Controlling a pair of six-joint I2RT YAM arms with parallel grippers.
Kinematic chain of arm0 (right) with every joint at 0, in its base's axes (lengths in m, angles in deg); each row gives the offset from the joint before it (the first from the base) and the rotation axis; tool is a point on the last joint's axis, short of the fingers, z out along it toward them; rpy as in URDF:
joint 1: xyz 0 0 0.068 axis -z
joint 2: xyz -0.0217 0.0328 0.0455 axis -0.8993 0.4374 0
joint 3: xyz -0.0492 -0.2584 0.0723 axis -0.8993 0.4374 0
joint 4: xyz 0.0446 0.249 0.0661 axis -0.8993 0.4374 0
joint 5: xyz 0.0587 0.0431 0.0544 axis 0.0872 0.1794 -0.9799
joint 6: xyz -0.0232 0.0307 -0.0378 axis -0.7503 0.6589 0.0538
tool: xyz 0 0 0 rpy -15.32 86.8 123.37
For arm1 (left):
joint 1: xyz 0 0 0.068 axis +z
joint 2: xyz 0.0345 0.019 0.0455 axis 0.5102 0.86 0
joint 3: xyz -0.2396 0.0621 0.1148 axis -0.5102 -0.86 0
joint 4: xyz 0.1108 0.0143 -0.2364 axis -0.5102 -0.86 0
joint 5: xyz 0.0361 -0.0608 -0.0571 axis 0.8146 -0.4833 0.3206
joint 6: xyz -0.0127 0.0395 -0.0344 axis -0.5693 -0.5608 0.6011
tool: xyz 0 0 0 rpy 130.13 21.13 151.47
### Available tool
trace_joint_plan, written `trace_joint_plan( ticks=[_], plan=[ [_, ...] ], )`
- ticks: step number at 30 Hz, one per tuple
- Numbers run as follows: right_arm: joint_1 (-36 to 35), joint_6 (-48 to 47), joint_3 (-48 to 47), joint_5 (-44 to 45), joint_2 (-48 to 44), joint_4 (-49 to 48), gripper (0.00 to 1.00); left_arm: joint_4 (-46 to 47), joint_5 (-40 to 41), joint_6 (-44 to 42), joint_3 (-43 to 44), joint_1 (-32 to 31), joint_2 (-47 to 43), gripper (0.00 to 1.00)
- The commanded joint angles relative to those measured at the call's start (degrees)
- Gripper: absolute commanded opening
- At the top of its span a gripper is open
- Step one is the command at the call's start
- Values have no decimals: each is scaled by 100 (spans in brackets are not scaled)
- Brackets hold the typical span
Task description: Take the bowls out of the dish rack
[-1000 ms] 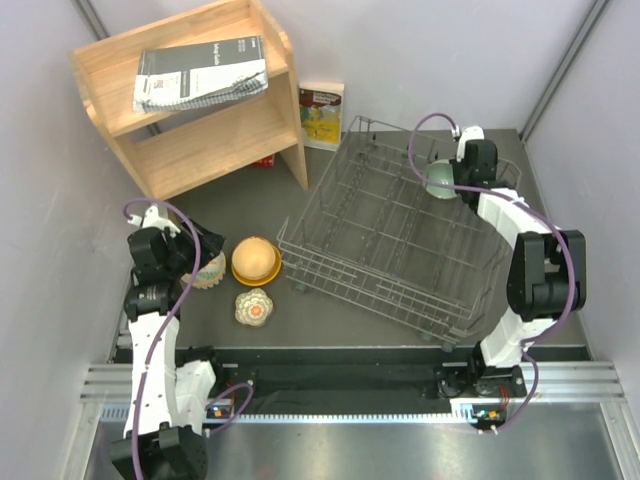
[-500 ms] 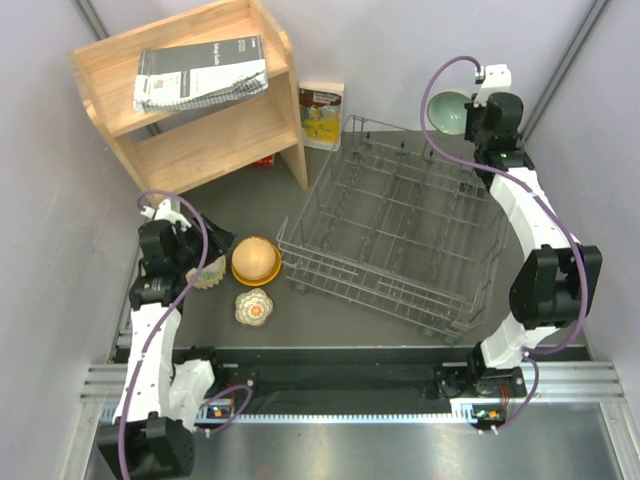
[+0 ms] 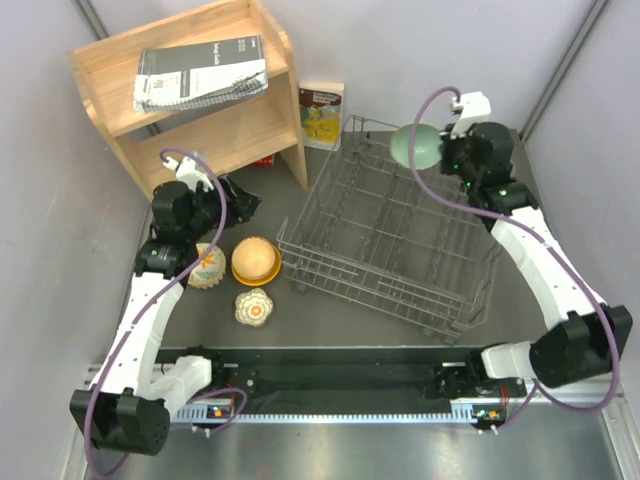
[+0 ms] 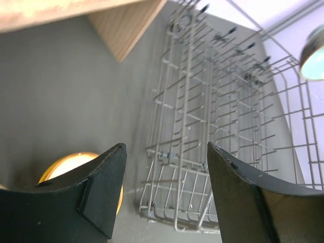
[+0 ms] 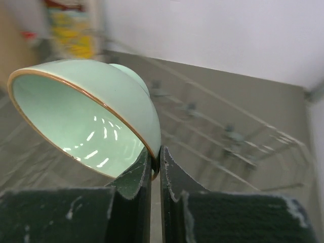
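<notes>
The pale teal-green bowl's free rim (image 3: 395, 147) points at my open left gripper. My right gripper should continue to bring the bowl across until my left gripper has hold of that rim.
My right gripper (image 3: 447, 152) is shut on the rim of the pale teal-green bowl (image 3: 415, 146) and holds it in the air above the far edge of the grey wire dish rack (image 3: 395, 228). In the right wrist view the bowl (image 5: 86, 119) is pinched between the fingers (image 5: 132, 182). My left gripper (image 3: 243, 200) is open and empty, raised left of the rack. On the table left of the rack sit the orange-yellow bowl (image 3: 255, 260) with the tan-peach one nested in it, the scalloped cream bowl (image 3: 254, 308) and a striped bowl (image 3: 207, 268). The rack (image 4: 212, 126) holds no bowls.
A wooden shelf (image 3: 190, 95) with a spiral notebook (image 3: 200, 72) stands at the back left. A small book (image 3: 321, 115) leans against the back wall beside it. Walls close in on both sides.
My right arm has lifted the teal-green bowl out of the rack and swung it left along the far edge. My left arm has risen from the striped bowl and moved toward the rack.
</notes>
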Motion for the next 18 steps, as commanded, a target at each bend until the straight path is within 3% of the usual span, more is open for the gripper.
trace_joint_plan(
  ticks=[1, 3, 9, 18],
  plan=[
    [-888, 565, -69, -481, -562, -340, 0, 552, -434, -234, 250, -54, 147, 69],
    [-1230, 863, -52, -824, -589, -322, 0, 763, -644, -164, 171, -89, 139, 69],
    [-2215, 1040, -25, -701, -440, -138, 0, 729, -610, -287, 135, -388, -20, 69],
    [-2840, 1208, -376, -710, 245, -103, 0, 482, -734, -304, 206, -546, -380, 69]
  ],
)
